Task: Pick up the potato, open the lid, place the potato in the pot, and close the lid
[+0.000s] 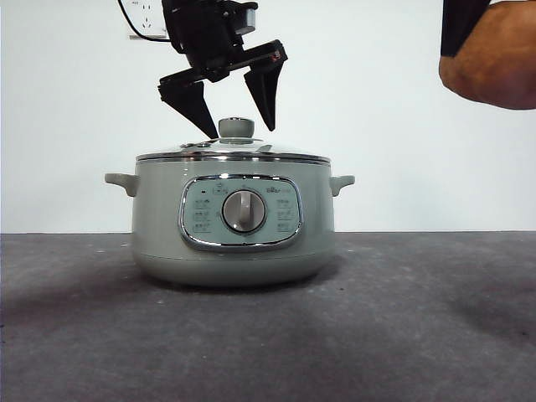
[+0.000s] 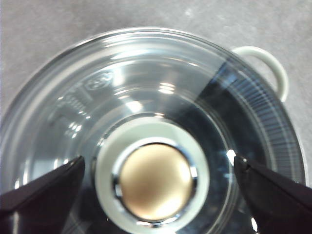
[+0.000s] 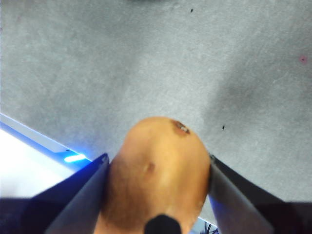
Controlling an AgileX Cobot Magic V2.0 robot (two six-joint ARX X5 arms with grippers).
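Observation:
I expect the glass lid (image 1: 280, 150) to come off in one piece and the pot to stay standing when I lift the lid's knob, because an even seam (image 1: 233, 159) runs all around the pot's rim.
The sage-green pot (image 1: 234, 226) stands mid-table with the glass lid (image 1: 276, 153) resting on it. My left gripper (image 1: 236, 121) hangs open just above the lid, one jaw on each side of the green knob (image 1: 236, 128); the left wrist view shows the knob (image 2: 153, 181) between the spread jaws, untouched. The lid (image 2: 146, 87) fills that view. High at the right, my right gripper (image 3: 158, 168) is shut on the orange-brown potato (image 3: 156, 180), held well above the table; the potato (image 1: 494, 59) shows at the front view's top right corner.
The grey table (image 1: 419, 335) stretches around the pot. One pot handle (image 2: 265, 66) shows beside the lid. A white edge with a blue light (image 3: 73, 157) lies below the right gripper.

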